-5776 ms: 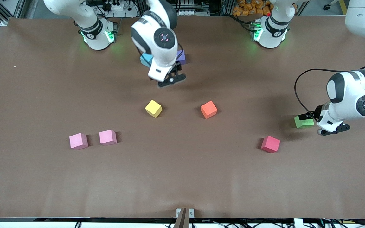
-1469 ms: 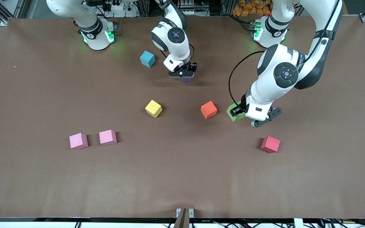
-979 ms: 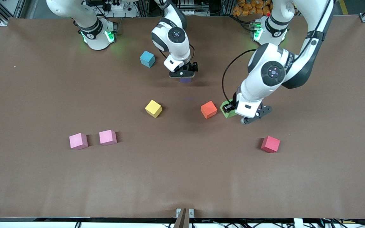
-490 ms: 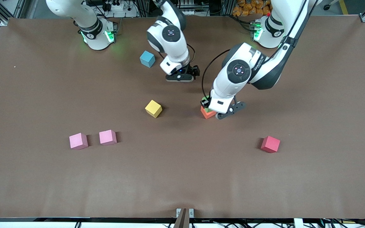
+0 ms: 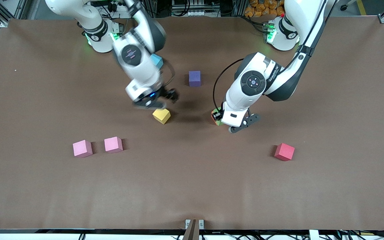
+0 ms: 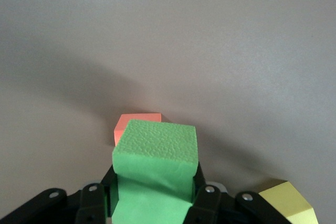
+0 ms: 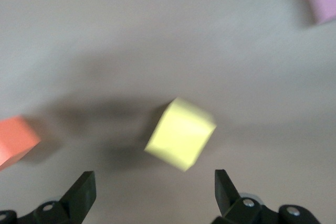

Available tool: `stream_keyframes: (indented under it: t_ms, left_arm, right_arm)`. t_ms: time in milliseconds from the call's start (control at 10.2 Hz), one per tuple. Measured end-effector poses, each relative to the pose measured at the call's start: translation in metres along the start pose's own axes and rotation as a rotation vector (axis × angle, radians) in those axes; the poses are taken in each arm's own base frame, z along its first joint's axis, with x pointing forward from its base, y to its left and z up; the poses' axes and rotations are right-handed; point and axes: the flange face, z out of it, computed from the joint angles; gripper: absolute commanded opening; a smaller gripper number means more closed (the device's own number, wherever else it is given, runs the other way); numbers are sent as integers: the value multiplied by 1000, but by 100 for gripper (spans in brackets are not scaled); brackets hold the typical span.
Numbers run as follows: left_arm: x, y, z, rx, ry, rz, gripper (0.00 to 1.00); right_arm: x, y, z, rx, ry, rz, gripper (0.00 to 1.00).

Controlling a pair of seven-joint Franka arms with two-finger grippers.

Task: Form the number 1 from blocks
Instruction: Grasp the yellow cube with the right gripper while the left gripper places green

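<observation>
My right gripper's open fingers are at an angle to the yellow block [image 5: 161, 116]. Next, I turn the gripper square to the yellow block's sides [image 7: 177, 139] before I close it on the block.
My left gripper [image 5: 217, 116] is shut on a green block [image 6: 155, 161] and holds it just over the orange block [image 6: 137, 124], which the hand mostly hides in the front view. My right gripper [image 5: 158, 101] hangs open and empty over the yellow block [image 5: 161, 115], which shows between its fingers [image 7: 84, 192] in the right wrist view. The purple block [image 5: 194, 78] stands free on the table, farther from the front camera than the orange one. Two light pink blocks [image 5: 82, 148] [image 5: 113, 144] lie side by side toward the right arm's end.
A blue block [image 5: 157, 60] sits partly hidden by the right arm, near its base. A red block [image 5: 284, 151] lies nearer the front camera, toward the left arm's end. Bare brown tabletop [image 5: 192, 186] stretches along the front edge.
The right gripper has left the purple block on the table and swung over the yellow block. The left gripper has carried the green block sideways until it sits over the orange block.
</observation>
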Motion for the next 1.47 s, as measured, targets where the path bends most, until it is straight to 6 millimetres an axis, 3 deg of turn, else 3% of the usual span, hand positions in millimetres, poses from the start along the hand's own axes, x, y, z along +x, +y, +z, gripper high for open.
stream_keyframes:
  t_ms: [98, 294, 490, 685, 881, 1469]
  left_arm:
    - [-14, 7, 11, 12, -10, -3, 55]
    - [-60, 27, 39, 48, -31, 4, 55]
    - [-118, 46, 70, 87, -47, 38, 56]
    - [-170, 56, 97, 131, -30, 105, 56]
    - [-199, 58, 118, 174, 18, 189, 56]
    - [-220, 43, 152, 243, 8, 247, 62]
  right_arm:
    - [26, 34, -1, -8, 6, -30, 100]
    - [64, 90, 1, -18, 12, -108, 100]
    - [90, 119, 7, -26, 16, -170, 100]
    - [95, 108, 19, -31, 10, -199, 100]
    - [90, 91, 22, -28, 10, -156, 100]
    - [38, 22, 39, -54, -21, 453, 100]
